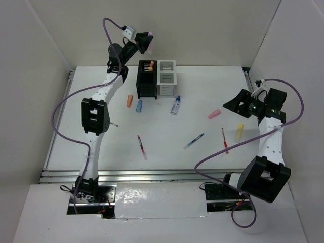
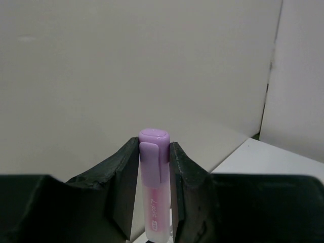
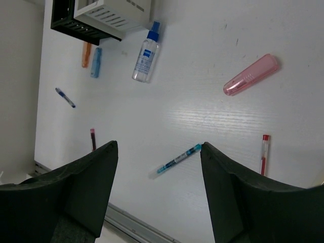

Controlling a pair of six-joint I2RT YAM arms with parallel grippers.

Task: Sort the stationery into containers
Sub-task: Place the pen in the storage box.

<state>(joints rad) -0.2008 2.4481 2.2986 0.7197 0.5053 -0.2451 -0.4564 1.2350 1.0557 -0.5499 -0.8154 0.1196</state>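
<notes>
I should keep moving my left gripper down and let go beside the orange marker in the black box, because the purple marker (image 2: 156,202) is upright and there is room (image 1: 145,66) there.
My left gripper (image 1: 145,41) is raised high, a little left of and above the black box (image 1: 147,81), and is shut on a purple marker (image 2: 153,187) held between its fingertips (image 2: 130,167). The white box (image 1: 167,77) is joined to the black one, which holds an orange marker (image 1: 151,65). My right gripper (image 1: 230,105) is open and empty above the table's right side. Below it lie a pink marker (image 3: 251,75), a blue pen (image 3: 177,160), a red pen (image 3: 264,152) and a clear blue-capped spray bottle (image 3: 146,53). A yellow marker (image 1: 239,131) lies at the right.
An orange marker (image 1: 130,100) and a blue marker (image 1: 139,105) lie in front of the black box. Another red pen (image 1: 142,147) lies at the near left, and a small blue pen (image 3: 66,97) near the left arm. White walls enclose the table.
</notes>
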